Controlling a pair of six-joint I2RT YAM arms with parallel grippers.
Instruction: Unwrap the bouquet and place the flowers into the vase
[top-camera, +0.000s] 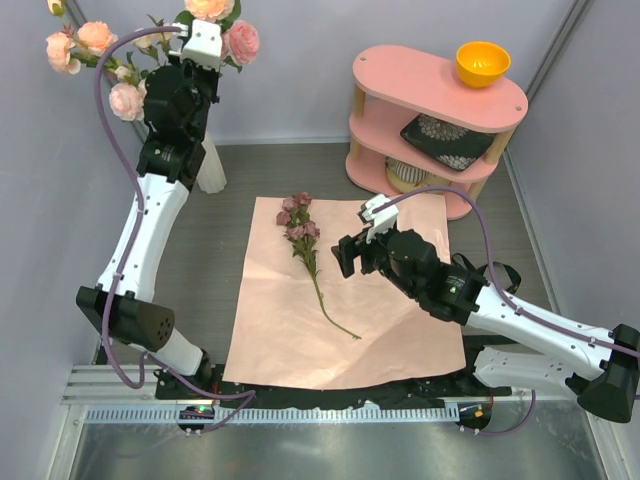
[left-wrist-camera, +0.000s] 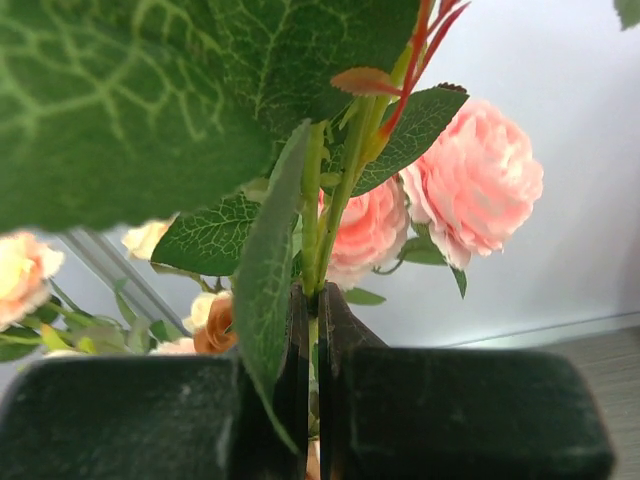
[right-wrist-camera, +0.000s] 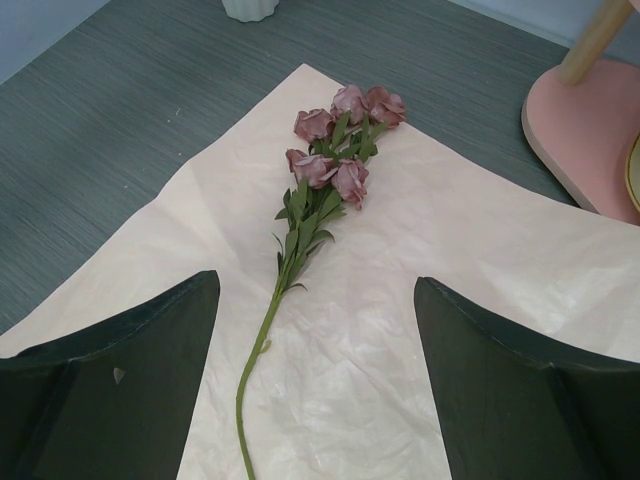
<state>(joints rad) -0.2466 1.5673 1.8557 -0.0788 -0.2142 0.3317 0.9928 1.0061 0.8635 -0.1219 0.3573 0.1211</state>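
I should now lower the green stem (left-wrist-camera: 311, 205) into the white vase (top-camera: 212, 168) until the stem settles, then let go, because it stands upright in my left gripper with its leaves above the fingers.
The bouquet's pink paper wrap (top-camera: 340, 310) lies spread flat on the table. One stem of mauve flowers (top-camera: 303, 228) rests on it, its stem running toward the near side (right-wrist-camera: 262, 345). My right gripper (top-camera: 348, 257) hovers open just right of that stem, its jaws wide apart above the paper (right-wrist-camera: 315, 335). My left gripper (top-camera: 192, 36) is raised at the back left, shut on a green stem (left-wrist-camera: 313, 250) of pale pink roses (left-wrist-camera: 475, 180). The white vase (top-camera: 211, 168) stands below it, mostly hidden behind the left arm. Other pink and peach flowers (top-camera: 85, 45) cluster above it.
A pink three-tier shelf (top-camera: 420, 85) stands at the back right, with an orange bowl (top-camera: 482, 62) on top and a dark patterned plate (top-camera: 447, 140) on the middle tier. Grey walls close in on the left, back and right. The vase's base (right-wrist-camera: 250, 8) shows beyond the paper.
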